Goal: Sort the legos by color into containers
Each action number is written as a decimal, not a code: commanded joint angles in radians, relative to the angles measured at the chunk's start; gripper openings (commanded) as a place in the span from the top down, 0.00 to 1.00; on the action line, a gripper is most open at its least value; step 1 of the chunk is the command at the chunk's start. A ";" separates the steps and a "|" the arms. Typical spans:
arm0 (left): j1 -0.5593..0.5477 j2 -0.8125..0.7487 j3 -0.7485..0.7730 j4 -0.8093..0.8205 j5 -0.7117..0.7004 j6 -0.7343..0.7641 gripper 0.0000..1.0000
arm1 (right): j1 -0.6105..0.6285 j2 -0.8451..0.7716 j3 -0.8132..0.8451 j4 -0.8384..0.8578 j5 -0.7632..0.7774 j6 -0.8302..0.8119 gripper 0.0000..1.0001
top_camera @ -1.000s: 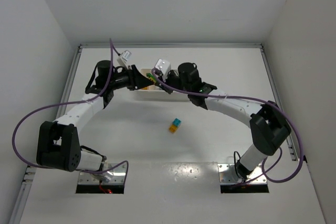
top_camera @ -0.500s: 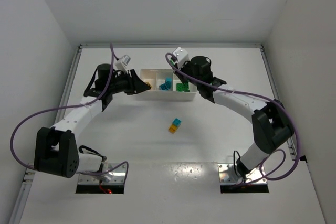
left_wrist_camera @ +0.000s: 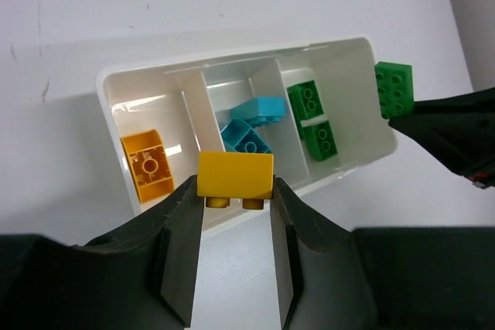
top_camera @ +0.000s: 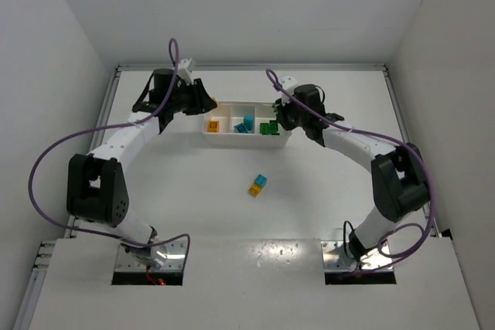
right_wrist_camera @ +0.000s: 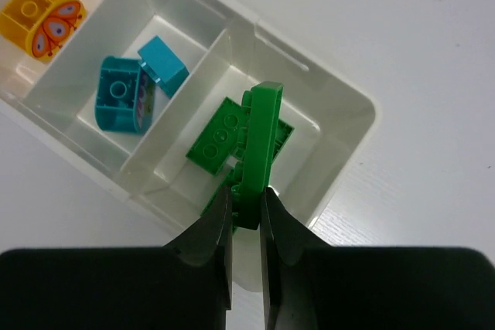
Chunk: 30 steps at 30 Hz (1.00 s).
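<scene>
My right gripper is to lift the pair, because the cyan brick is joined to the orange brick (top_camera: 257,185), and my left gripper should grip the orange end (top_camera: 254,190).
The white tray (top_camera: 247,143) lies at the far middle of the table. Its left compartment holds an orange brick (top_camera: 213,125), the middle one holds cyan bricks (top_camera: 246,124), and the right one holds green bricks (top_camera: 268,127). My left gripper (top_camera: 203,103) hovers at the tray's left end. In the left wrist view it (left_wrist_camera: 235,191) is shut on a yellow brick (left_wrist_camera: 235,174). My right gripper (top_camera: 278,116) is at the tray's right end. In the right wrist view it (right_wrist_camera: 247,206) is shut on a green brick (right_wrist_camera: 259,144), held on edge above the green compartment (right_wrist_camera: 332,125).
A cyan brick (top_camera: 261,181) and an orange brick (top_camera: 254,188) lie touching each other on the table in front of the tray. Purple cables loop beside both arms. A raised rail (top_camera: 108,113) runs along the table's sides and back.
The left gripper has stayed at the tray's left end, and the right one has moved over the tray to the right end. The tray's compartments now show.
</scene>
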 commanded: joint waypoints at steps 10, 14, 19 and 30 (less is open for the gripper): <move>-0.043 0.165 0.093 -0.015 -0.102 0.017 0.78 | -0.035 0.077 0.093 -0.035 -0.106 0.056 0.33; -0.063 0.189 0.111 -0.015 -0.115 0.017 0.58 | -0.035 0.039 0.081 -0.026 -0.147 0.045 0.33; -0.083 0.124 0.062 -0.015 -0.105 0.053 0.22 | -0.055 -0.050 0.006 -0.038 -0.386 -0.051 0.33; -0.056 -0.211 -0.197 0.009 -0.173 0.106 0.09 | 0.033 -0.110 0.013 -0.603 -0.812 -0.649 0.30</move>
